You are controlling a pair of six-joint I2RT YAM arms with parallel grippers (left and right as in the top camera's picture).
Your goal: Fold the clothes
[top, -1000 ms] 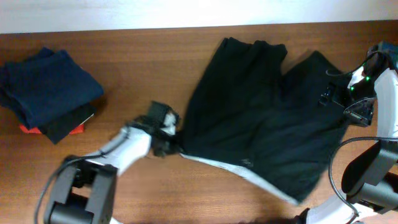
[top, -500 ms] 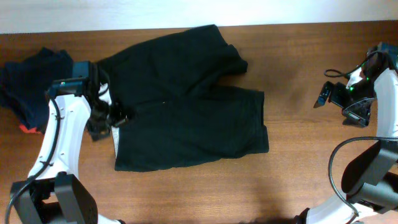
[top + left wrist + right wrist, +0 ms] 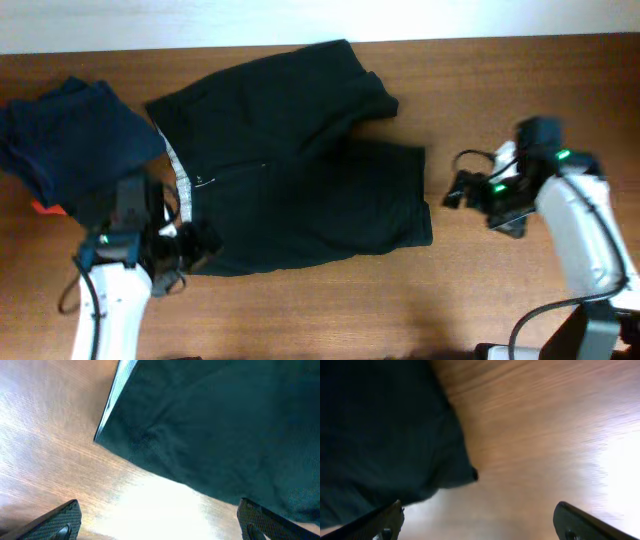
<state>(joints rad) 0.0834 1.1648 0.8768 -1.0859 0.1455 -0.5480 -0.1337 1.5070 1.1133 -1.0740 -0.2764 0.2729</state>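
I expect the waistband of the black shorts (image 3: 111, 410) to open up wide when I lift them, because a piece of grey lining (image 3: 123, 376) shows along the waistband's edge.
Black shorts (image 3: 300, 170) lie spread flat on the wooden table, their grey-lined waistband (image 3: 178, 178) to the left and the legs to the right. At the shorts' near left corner my left gripper (image 3: 195, 248) stands open. In the left wrist view the shorts (image 3: 225, 425) and the waistband edge (image 3: 116, 395) lie just ahead of the empty left gripper (image 3: 160, 527). My right gripper (image 3: 458, 192) is open, just right of the leg hem (image 3: 426, 205). The right wrist view shows the shorts' corner (image 3: 470, 474) ahead and left of the right gripper (image 3: 480, 525), which holds nothing.
A stack of folded clothes (image 3: 75, 135), navy on top with a red edge (image 3: 45, 208) underneath, sits at the table's left end, close beside my left arm. The table's back edge meets a white wall.
The shorts were dragged from the right side to the left-middle of the table. My left gripper let go of them and rose to their near corner. My right arm came in leftward toward the leg hem.
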